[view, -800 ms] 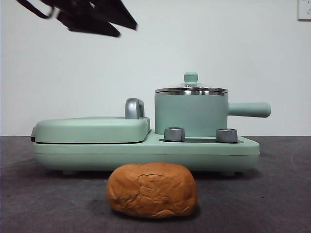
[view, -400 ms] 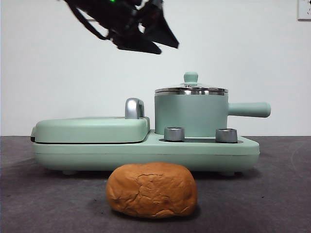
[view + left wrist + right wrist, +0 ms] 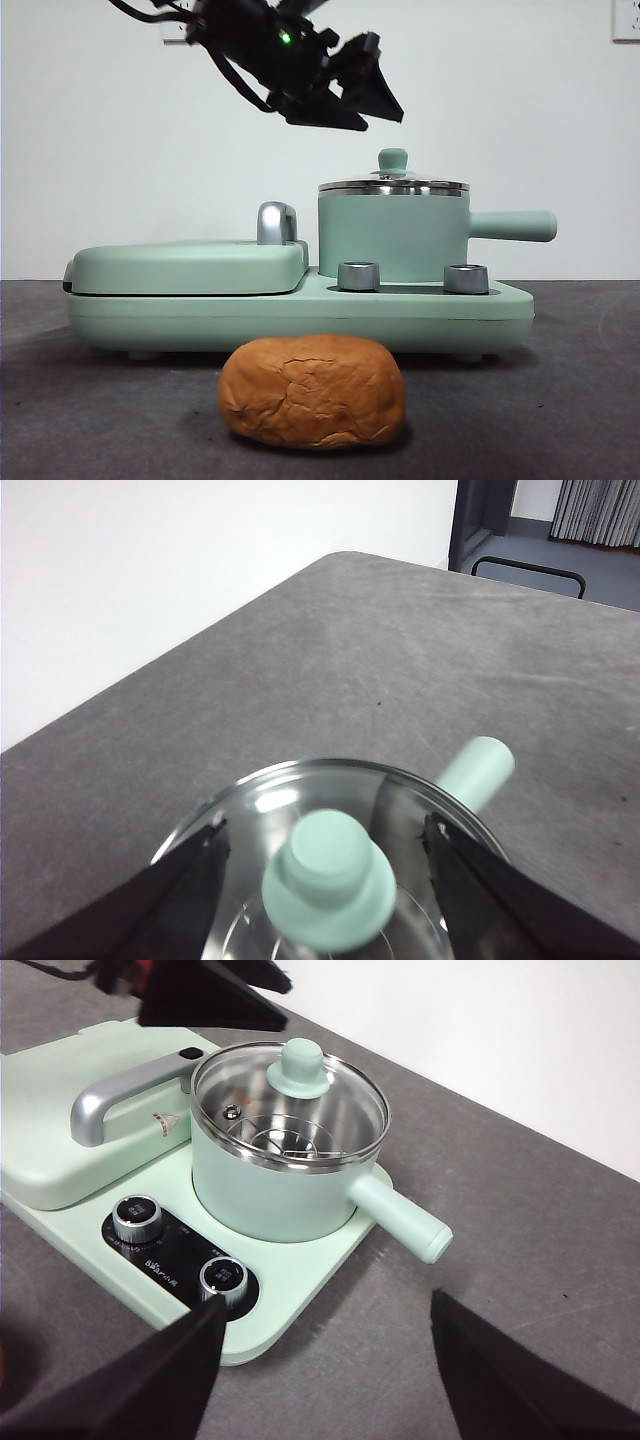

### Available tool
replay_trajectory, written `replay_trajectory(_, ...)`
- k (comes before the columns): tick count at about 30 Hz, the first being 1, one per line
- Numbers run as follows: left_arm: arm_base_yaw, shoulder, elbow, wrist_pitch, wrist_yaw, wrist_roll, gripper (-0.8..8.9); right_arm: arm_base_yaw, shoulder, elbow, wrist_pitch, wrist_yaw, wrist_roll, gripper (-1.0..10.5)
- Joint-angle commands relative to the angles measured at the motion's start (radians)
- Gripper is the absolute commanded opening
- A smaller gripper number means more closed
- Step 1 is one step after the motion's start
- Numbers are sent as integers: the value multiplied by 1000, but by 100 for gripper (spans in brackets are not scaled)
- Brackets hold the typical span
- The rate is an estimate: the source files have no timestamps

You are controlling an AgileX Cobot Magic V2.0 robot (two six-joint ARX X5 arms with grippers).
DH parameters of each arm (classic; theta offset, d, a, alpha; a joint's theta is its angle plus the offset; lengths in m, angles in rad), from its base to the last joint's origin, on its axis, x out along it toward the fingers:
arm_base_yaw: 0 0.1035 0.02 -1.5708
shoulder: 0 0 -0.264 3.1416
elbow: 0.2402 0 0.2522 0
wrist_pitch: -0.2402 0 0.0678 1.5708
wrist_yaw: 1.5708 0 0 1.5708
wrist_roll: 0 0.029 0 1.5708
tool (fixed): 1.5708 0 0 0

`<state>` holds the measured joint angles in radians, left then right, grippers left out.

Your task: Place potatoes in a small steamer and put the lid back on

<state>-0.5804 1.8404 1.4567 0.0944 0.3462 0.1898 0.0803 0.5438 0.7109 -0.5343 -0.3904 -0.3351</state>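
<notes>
The glass lid (image 3: pixel 394 177) should come straight off and leave the steamer standing when the robot lifts the lid's knob, because the lid's steel rim (image 3: pixel 350 186) just sits on top.
The bread loaf (image 3: pixel 312 390), an orange-brown crusty lump, lies on the dark table in front of the appliance. The mint-green steamer (image 3: pixel 392 235) stands on the appliance's right side with its handle pointing right; it also shows in the right wrist view (image 3: pixel 270 1185). The glass lid (image 3: pixel 393 186) with its mint knob (image 3: pixel 330 880) sits on it. My left gripper (image 3: pixel 375 100) hangs open just above and left of the knob; in the left wrist view (image 3: pixel 325 825) its jaws stand on either side of the knob. My right gripper (image 3: pixel 328 1305) is open and empty, off to the side of the appliance.
The mint-green appliance base (image 3: pixel 300 310) carries a flat griddle section (image 3: pixel 190 265) with a steel handle (image 3: pixel 277 222) on the left. Two steel dials (image 3: pixel 359 276) (image 3: pixel 466 278) sit in front of the steamer. A white wall stands behind.
My left gripper has moved right and down from the upper left, and now sits close over the lid knob. The bread loaf, steamer and lid have not moved.
</notes>
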Motion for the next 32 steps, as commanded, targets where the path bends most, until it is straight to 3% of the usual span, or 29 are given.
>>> replay_trajectory(1, -10, 59, 58, 11, 2, -7, 310, 4, 4, 18, 9, -2, 13, 324)
replay_trajectory(16, -16, 174, 103, 14, 3, -8, 296, 3, 4, 18, 9, -2, 13, 324)
replay_trajectory(18, -19, 174, 103, 14, 3, -7, 210, 3, 4, 18, 8, -3, 13, 324)
replay_trajectory(20, -23, 174, 103, 17, 3, 1, 38, 3, 4, 18, 8, -3, 13, 324)
replay_trajectory(21, -24, 174, 103, 19, 3, 1, 0, 3, 4, 18, 7, -3, 13, 324)
replay_trajectory(32, -26, 158, 103, 25, 2, 3, 6, 3, 3, 18, -3, -2, 13, 324)
